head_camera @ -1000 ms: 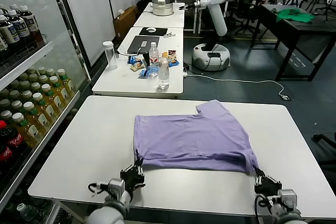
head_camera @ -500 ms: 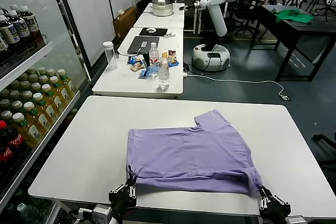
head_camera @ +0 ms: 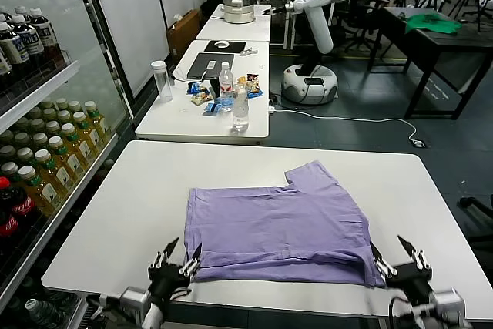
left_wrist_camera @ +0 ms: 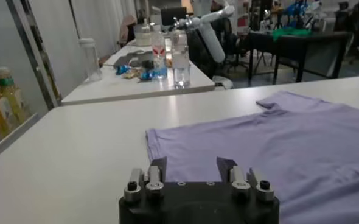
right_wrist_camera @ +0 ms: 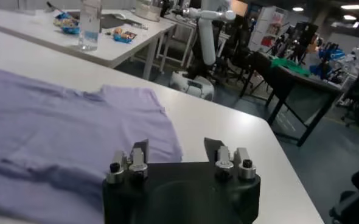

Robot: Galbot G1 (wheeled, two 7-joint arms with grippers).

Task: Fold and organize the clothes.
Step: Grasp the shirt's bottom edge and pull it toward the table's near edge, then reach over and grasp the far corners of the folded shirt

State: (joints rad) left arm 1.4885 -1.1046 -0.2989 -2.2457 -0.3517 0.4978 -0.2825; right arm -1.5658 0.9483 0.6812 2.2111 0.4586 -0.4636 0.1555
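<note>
The short sleeve sticks out free at the shirt's far side, so the robot's open right gripper should go on toward the sleeve's tip and close there.
The lavender T-shirt lies folded flat on the white table, one short sleeve sticking out toward the far side. My left gripper stands open at the table's near edge, just before the shirt's near-left corner, nothing between its fingers. My right gripper is open too, by the shirt's near-right corner, also empty. The left wrist view has the shirt spread beyond the open left gripper. In the right wrist view the shirt lies past the open right gripper.
A fridge with rows of bottles stands along the left. Beyond the table is a second white table with water bottles, snacks and a laptop. A white robot and a dark table with green cloth are farther back.
Both grippers pulled the shirt's near edge toward me, then opened and let go of its near corners. The shirt now rests flat.
</note>
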